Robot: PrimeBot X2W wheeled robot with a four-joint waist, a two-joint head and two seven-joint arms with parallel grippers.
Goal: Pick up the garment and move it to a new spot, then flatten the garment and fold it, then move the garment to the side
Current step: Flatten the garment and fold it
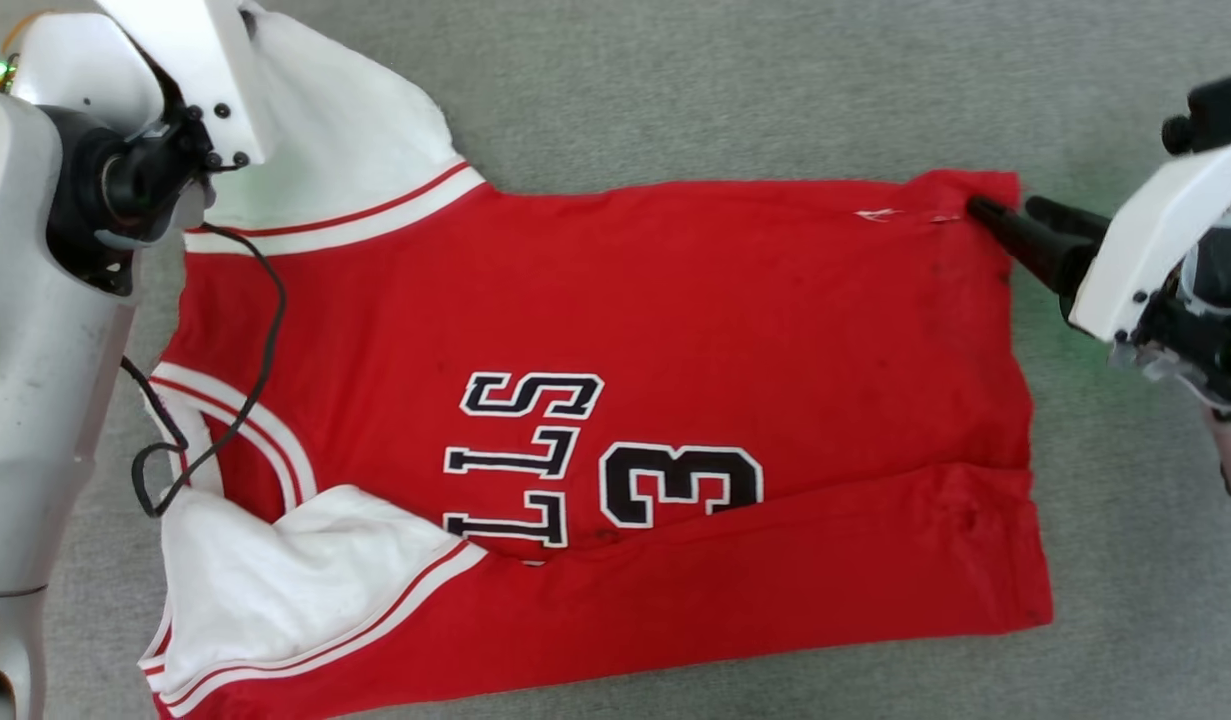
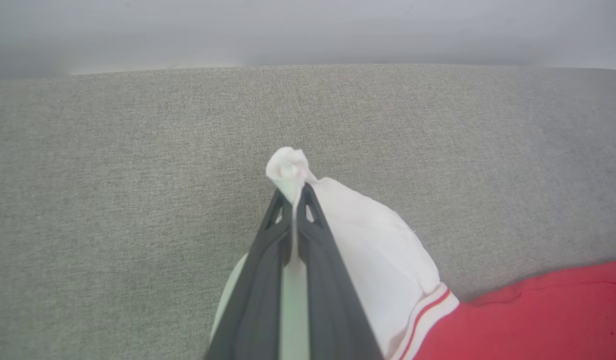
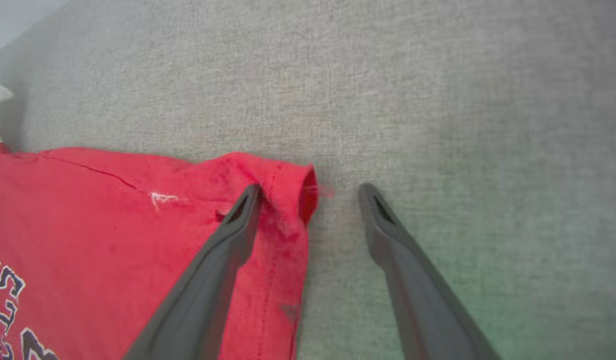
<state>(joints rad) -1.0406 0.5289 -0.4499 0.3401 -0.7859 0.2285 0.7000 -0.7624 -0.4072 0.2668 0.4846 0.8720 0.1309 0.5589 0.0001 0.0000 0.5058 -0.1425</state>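
Observation:
The garment's far edge [image 1: 707,186] has one of my grippers at each end. The garment will therefore fold over in one piece when I lift, and its near fold [image 1: 755,574] will stay flat.
The garment [image 1: 675,330], a red jersey with white sleeves and black lettering, lies spread on the grey cloth surface [image 1: 735,90]. Its near long edge is folded up over part of the number. In the left wrist view my left gripper [image 2: 293,194] is shut on a bunched tip of the far white sleeve [image 2: 378,240]. The left arm's white wrist housing [image 1: 190,60] hides those fingers in the head view. My right gripper [image 1: 1005,208] is open at the far hem corner [image 3: 292,185]. One finger [image 3: 237,225] is above the red cloth, the other [image 3: 383,220] above the bare surface.
The grey surface [image 2: 112,175] ends at a straight far edge with a pale wall beyond. A black cable [image 1: 265,340] hangs from my left arm over the striped collar [image 1: 265,430]. The near white sleeve [image 1: 285,570] lies folded at the lower left.

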